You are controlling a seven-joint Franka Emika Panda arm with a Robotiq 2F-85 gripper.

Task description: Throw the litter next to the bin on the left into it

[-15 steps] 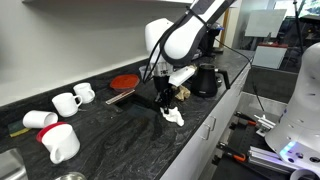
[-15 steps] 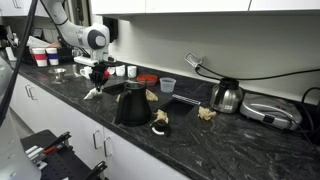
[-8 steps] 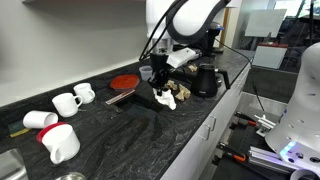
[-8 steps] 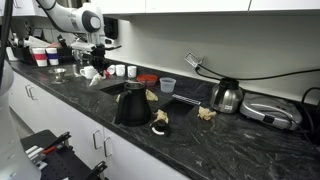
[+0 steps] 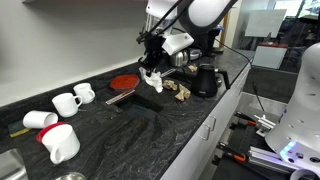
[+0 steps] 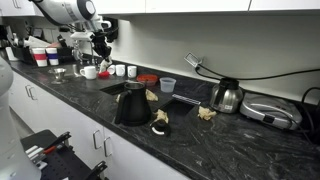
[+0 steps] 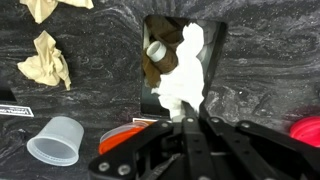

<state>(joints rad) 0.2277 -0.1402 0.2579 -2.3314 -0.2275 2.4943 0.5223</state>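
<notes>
I should carry on lowering the wad with my gripper until it hangs just above the scraps (image 7: 166, 66) and then let go, because the white wad (image 7: 184, 76) is hanging over the black bin's open top.
My gripper (image 7: 190, 122) is shut on the litter (image 7: 180, 75), a white crumpled wad that hangs from the fingertips. In the wrist view the wad hangs over the open top of the black bin (image 7: 215, 40), which holds brown scraps and a small cup. In an exterior view the gripper (image 5: 150, 68) holds the wad (image 5: 153, 79) well above the counter. In an exterior view the black bin (image 6: 132, 103) is sunk into the counter, and the gripper (image 6: 98, 55) is raised up and to its left.
Tan crumpled pieces (image 7: 45, 60) and a clear plastic cup (image 7: 55, 140) lie beside the bin. A red plate (image 5: 124, 82), white mugs (image 5: 70, 100) and a black kettle (image 5: 205, 80) stand on the dark counter. A silver kettle (image 6: 227, 97) stands further along.
The gripper has risen from the counter with the white wad in it, moving up and towards the back wall. Nothing else has moved.
</notes>
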